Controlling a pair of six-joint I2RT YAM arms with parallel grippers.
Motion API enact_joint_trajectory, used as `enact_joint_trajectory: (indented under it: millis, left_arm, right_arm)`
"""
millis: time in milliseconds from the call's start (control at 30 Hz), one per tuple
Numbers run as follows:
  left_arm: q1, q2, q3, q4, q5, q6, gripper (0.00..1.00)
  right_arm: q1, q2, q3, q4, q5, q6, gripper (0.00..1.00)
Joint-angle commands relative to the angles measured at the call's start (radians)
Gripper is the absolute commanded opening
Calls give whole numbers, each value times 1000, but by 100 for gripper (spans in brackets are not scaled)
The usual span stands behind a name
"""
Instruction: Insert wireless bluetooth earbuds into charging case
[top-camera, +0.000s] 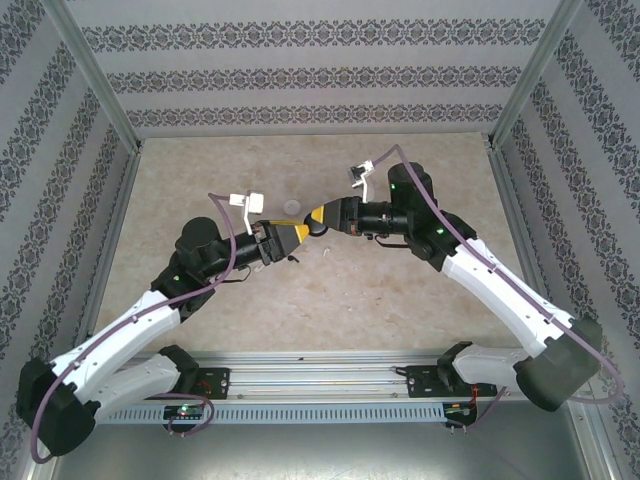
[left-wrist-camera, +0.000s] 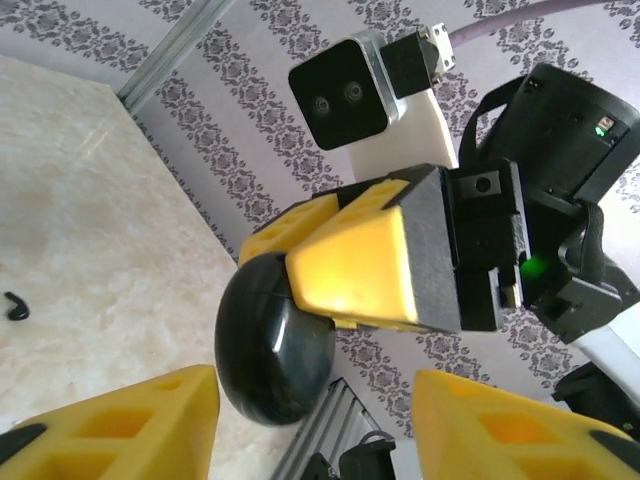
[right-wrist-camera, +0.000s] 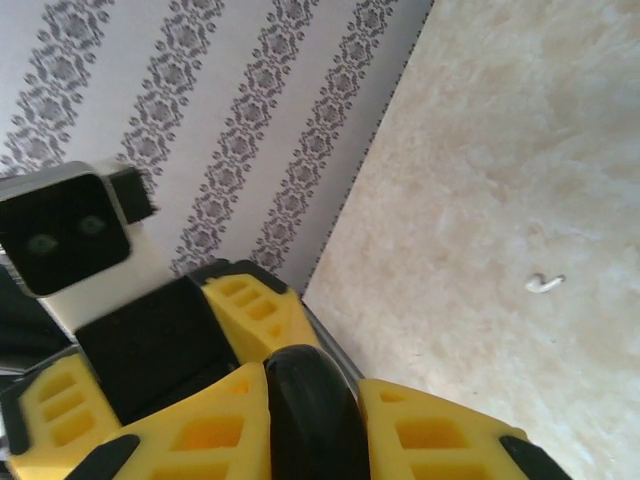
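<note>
The closed charging case (left-wrist-camera: 268, 330) is in my right gripper, so my left gripper should grip the case's loose end (left-wrist-camera: 265, 400) and my right gripper should open the case's lid before I fetch earbuds.
My right gripper (top-camera: 322, 218) is shut on a black rounded charging case (right-wrist-camera: 310, 410), held closed in the air over the middle of the table. Its yellow fingers (right-wrist-camera: 215, 430) press both sides of the case. My left gripper (left-wrist-camera: 315, 425) is open, jaws spread wide, facing the right one; the case (left-wrist-camera: 270, 340) hangs just ahead of them, nearer the left finger (left-wrist-camera: 130, 425). In the top view the left gripper (top-camera: 298, 236) nearly touches the case (top-camera: 316, 229). A black earbud (left-wrist-camera: 15, 305) and a white earbud (right-wrist-camera: 544, 284) lie loose on the table.
A small pale round disc (top-camera: 291, 207) lies on the beige tabletop (top-camera: 200, 180) just behind the two grippers. Patterned walls with metal posts (top-camera: 95, 70) close in the back and both sides. A metal rail (top-camera: 320, 380) runs along the near edge.
</note>
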Motion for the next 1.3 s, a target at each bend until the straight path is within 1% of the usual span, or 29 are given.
enact_joint_trajectory:
  millis: [0, 33, 100, 167, 200, 267, 367, 433, 500, 633, 700, 800, 833, 900, 1033, 1200, 1267]
  left_arm:
    - [19, -51, 59, -164, 13, 168, 57]
    - [22, -59, 69, -191, 36, 213, 58]
    - [23, -73, 67, -193, 102, 299, 54]
    - [24, -93, 61, -187, 153, 382, 53]
    - [24, -101, 64, -199, 161, 414, 54]
    - [28, -105, 86, -260, 168, 471, 59]
    - [39, -82, 127, -329, 196, 498, 67]
    - [46, -58, 141, -330, 221, 474, 69]
    - [53, -32, 143, -299, 253, 428, 69]
    - [77, 19, 129, -193, 304, 323, 66]
    - [93, 39, 107, -123, 326, 258, 64]
    - [117, 64, 61, 60, 358, 126, 62]
    - [122, 73, 51, 114, 367, 86, 60]
    - [126, 90, 49, 154, 382, 56, 55]
    - [126, 114, 65, 130, 405, 55, 44]
    - [126, 124, 56, 156, 408, 40, 26]
    - [126, 127, 55, 161, 408, 37, 25]
  right_arm:
    - [-16, 21, 72, -96, -32, -138, 16]
    - [-18, 31, 91, -127, -41, -173, 16]
    - [-22, 52, 133, -189, -55, -245, 15]
    - [-24, 78, 182, -251, -86, -319, 14]
    - [-24, 89, 201, -271, -105, -346, 13]
    - [-24, 108, 235, -303, -142, -397, 12]
    - [-24, 111, 244, -297, -147, -436, 12]
    - [-24, 108, 237, -272, -156, -444, 12]
    - [-22, 104, 227, -235, -170, -441, 12]
    - [-12, 94, 211, -172, -197, -432, 12]
    - [-5, 92, 209, -164, -204, -439, 12]
    - [4, 92, 208, -171, -211, -450, 13]
    - [5, 93, 208, -176, -212, -453, 13]
    - [8, 94, 207, -181, -214, -459, 13]
    - [14, 95, 206, -181, -219, -461, 13]
    - [24, 97, 211, -185, -225, -463, 13]
    - [27, 99, 211, -187, -226, -463, 13]
